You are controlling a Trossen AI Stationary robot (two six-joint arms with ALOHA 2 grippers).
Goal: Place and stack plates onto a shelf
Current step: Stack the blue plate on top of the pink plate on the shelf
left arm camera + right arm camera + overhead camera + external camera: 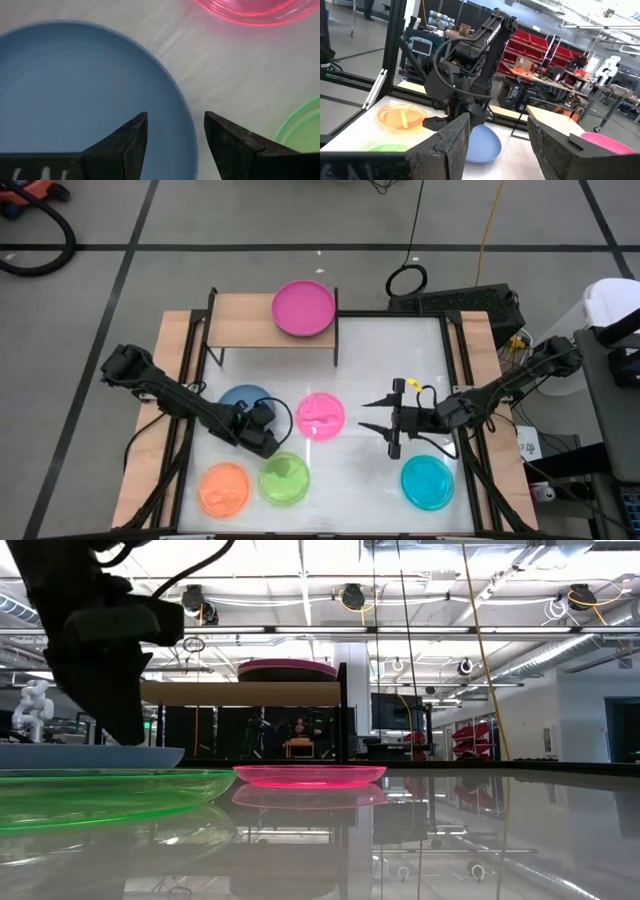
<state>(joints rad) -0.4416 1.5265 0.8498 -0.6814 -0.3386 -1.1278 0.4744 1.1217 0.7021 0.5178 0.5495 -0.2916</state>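
Note:
The blue plate (243, 395) should cover the magenta plate (304, 308) almost rim to rim when I stack it, because both plates are round and similarly wide.
The shelf (240, 320) stands at the table's far left and carries the magenta plate (303, 308). On the table lie the blue plate (238, 396), pink plate (320, 415), green plate (284, 478), orange plate (224, 488) and cyan plate (428, 482). Grey and salmon plates are out of view. My left gripper (175, 120) is open and low over the blue plate's near right edge. One finger is above the plate's inside and one is outside its rim (186, 115). My right gripper (365, 415) hangs open between the pink and cyan plates, pointing left.
The shelf's black legs (337, 345) stand just beyond the pink plate. The pink plate (310, 775) and green plate (100, 790) lie close to the blue plate (90, 755). Bare white tabletop (410, 360) lies to the right of the shelf. A black metal frame borders the table.

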